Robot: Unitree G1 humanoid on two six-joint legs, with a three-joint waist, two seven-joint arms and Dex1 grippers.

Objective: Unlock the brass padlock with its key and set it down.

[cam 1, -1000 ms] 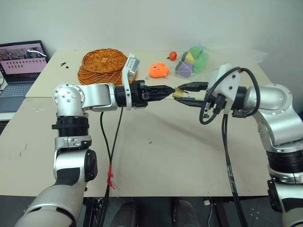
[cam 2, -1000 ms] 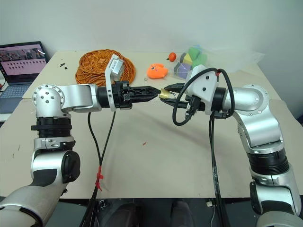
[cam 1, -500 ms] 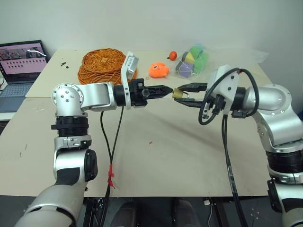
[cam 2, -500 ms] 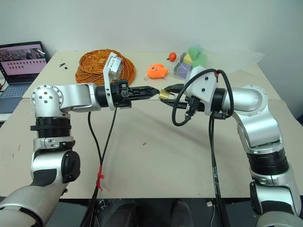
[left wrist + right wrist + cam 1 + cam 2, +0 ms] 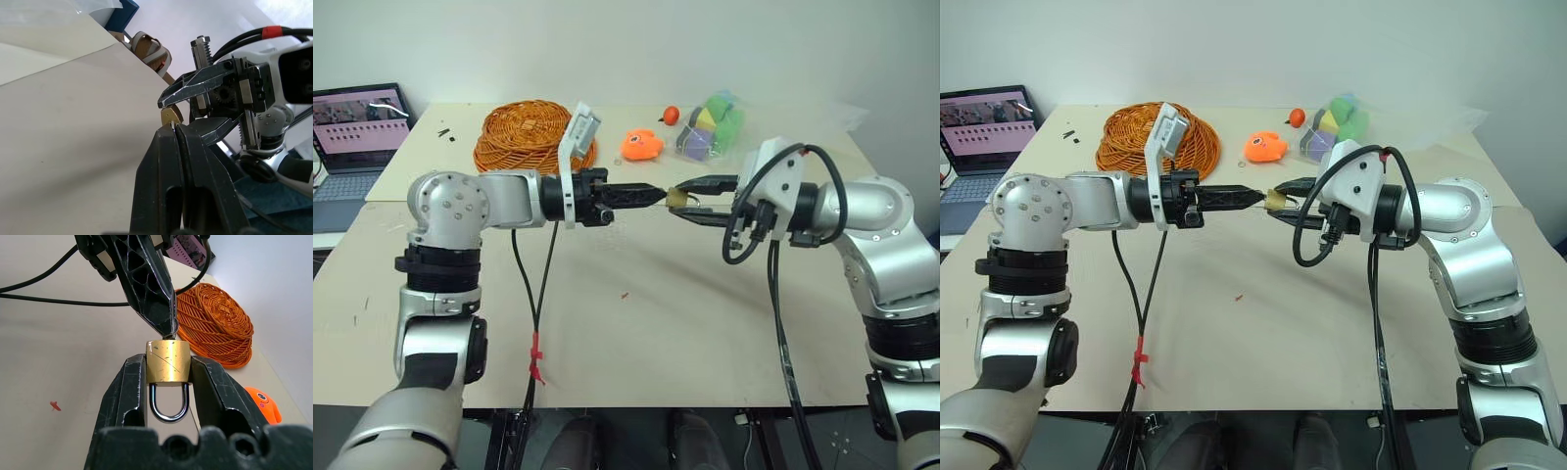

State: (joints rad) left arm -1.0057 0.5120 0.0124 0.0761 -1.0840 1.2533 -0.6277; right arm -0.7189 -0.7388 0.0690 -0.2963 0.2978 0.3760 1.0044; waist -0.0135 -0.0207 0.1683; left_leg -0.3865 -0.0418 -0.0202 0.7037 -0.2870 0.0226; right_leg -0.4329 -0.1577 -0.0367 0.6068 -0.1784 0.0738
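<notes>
I should have my left gripper leave the key and take the padlock's body first, because my right gripper is holding the padlock's sides with the shackle inside its fingers.
The brass padlock, a small golden block with a silver shackle, is held above the table, and my right gripper is shut on its two sides. In the head views the padlock hangs between both arms over the tan table. My left gripper points level at it from the left, fingers shut. Its tips press against the padlock's keyhole face. Only a thin sliver of the key shows between the tips; the rest is hidden.
At the back of the table are an orange wicker basket, an orange toy, a bag of coloured blocks and a small red ball. A laptop stands at the far left. Black cables hang from both wrists.
My left wrist has rolled about its own pointing line with the tips kept at the padlock, and its fingers have closed tighter. The right gripper and padlock have stayed in place.
</notes>
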